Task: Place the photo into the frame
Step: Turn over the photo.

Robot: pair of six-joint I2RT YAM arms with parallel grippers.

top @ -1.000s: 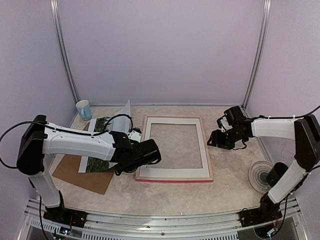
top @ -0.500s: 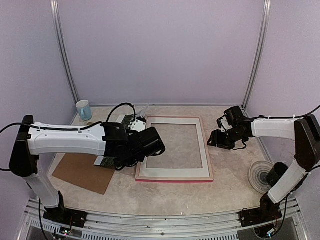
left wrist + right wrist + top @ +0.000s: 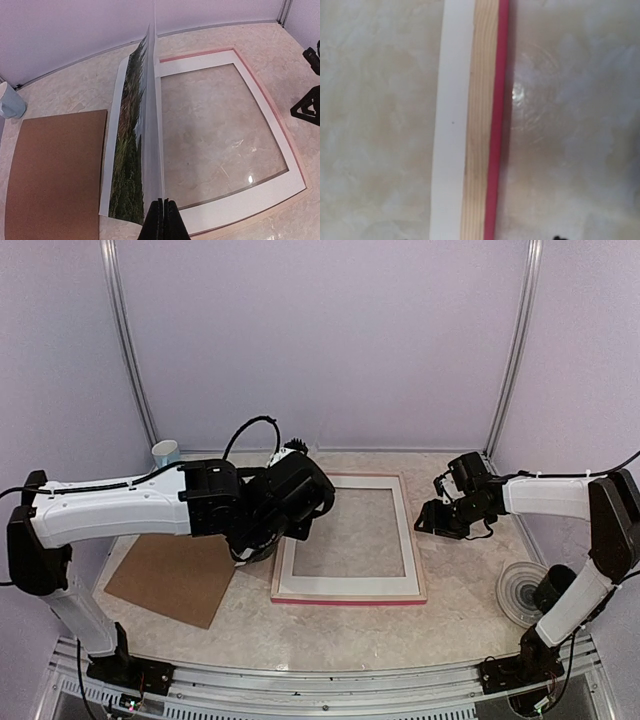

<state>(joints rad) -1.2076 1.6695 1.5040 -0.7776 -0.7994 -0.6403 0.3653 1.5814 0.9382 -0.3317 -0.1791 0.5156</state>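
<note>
The photo stands nearly edge-on above the rail [image 3: 152, 117] of the frame, so the robot's left gripper should swing back toward the brown backing board [image 3: 185, 575] and put the photo down with its white side up.
The frame [image 3: 416, 540] lies on the table with its pale wood back up and its pink edge showing; it also shows in the left wrist view [image 3: 200, 53]. A white mat [image 3: 345, 585] sits inside it. My left gripper [image 3: 164, 204] is shut on the near edge of the photo [image 3: 131, 150]. The photo stands nearly edge-on, its green trees facing left, over the frame's left rail. In the top view my left arm hides the photo. My right gripper [image 3: 430, 518] is open over the frame's right rail [image 3: 480, 125].
A brown backing board [image 3: 170, 575] lies left of the frame and shows in the left wrist view [image 3: 55, 170]. A pale blue cup [image 3: 165, 450] stands at the back left. A round grey disc [image 3: 520, 590] lies at the right near my right arm's base.
My left arm has swung right and back, carrying the photo off the brown board area to the frame's left rail. The right arm has not moved.
</note>
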